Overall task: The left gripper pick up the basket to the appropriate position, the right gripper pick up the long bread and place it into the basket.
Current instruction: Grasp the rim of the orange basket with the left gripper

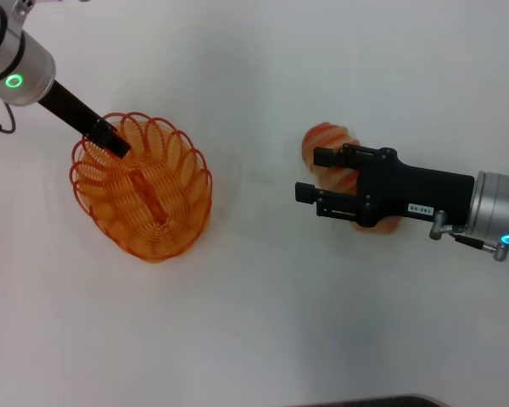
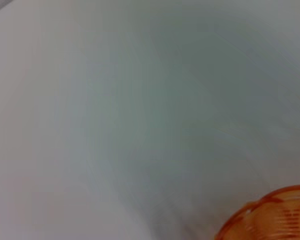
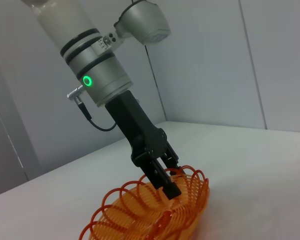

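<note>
I see the basket [image 1: 146, 191] slanting away from the long bread, so next my left gripper turns the basket's near end [image 1: 171, 246] toward the bread before my right gripper lifts the bread.
The orange wire basket [image 1: 142, 188] sits on the white table at the left. My left gripper [image 1: 110, 137] is closing on its far-left rim loops. The right wrist view shows this gripper [image 3: 166, 184] at the rim of the basket [image 3: 140, 220]. A piece of the basket's rim shows in the left wrist view [image 2: 270, 215]. My right gripper [image 1: 312, 175] is open and hovers over the long bread [image 1: 327, 139], which lies on the table at the right. The gripper hides the loaf's middle. Its striped ends show on either side of the claw.
The white table [image 1: 254, 322] spreads between the basket and the bread and toward the front. A dark edge [image 1: 365, 402] shows at the table's front. Grey walls stand behind the table in the right wrist view.
</note>
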Motion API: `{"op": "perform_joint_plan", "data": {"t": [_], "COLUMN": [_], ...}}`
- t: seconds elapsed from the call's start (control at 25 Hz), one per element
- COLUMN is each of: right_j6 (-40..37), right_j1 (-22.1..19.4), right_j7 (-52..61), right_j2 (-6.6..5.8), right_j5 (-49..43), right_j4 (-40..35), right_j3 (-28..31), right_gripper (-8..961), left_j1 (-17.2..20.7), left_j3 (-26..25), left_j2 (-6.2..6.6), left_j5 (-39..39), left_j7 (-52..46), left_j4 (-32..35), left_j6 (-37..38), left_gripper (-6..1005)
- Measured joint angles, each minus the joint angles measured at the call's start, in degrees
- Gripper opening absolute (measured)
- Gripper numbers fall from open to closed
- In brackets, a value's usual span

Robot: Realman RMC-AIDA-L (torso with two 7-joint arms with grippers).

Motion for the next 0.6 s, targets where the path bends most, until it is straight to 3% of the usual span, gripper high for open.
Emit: {"op": "perform_joint_plan", "data": {"t": [0.28, 0.6], "right_j6": [0.67, 0.70], "right_j1": [0.06, 0.33], "right_j7": [-0.15, -0.17], "right_j2": [0.00, 0.00], "right_j5": [-0.03, -0.02], "right_j4": [0.48, 0.56], "right_j3": [0.00, -0.02], "right_gripper": [683, 678], "left_j1": [-0.65, -1.06], "left_j3": [-0.58, -3.88], "left_j2": [-0.12, 0.77], "left_j5": [-0.43, -0.56], "left_j7": [-0.24, -0.36], "left_j4": [-0.12, 0.34], "left_j6": [-0.48, 1.81], "left_gripper": [568, 231]}}
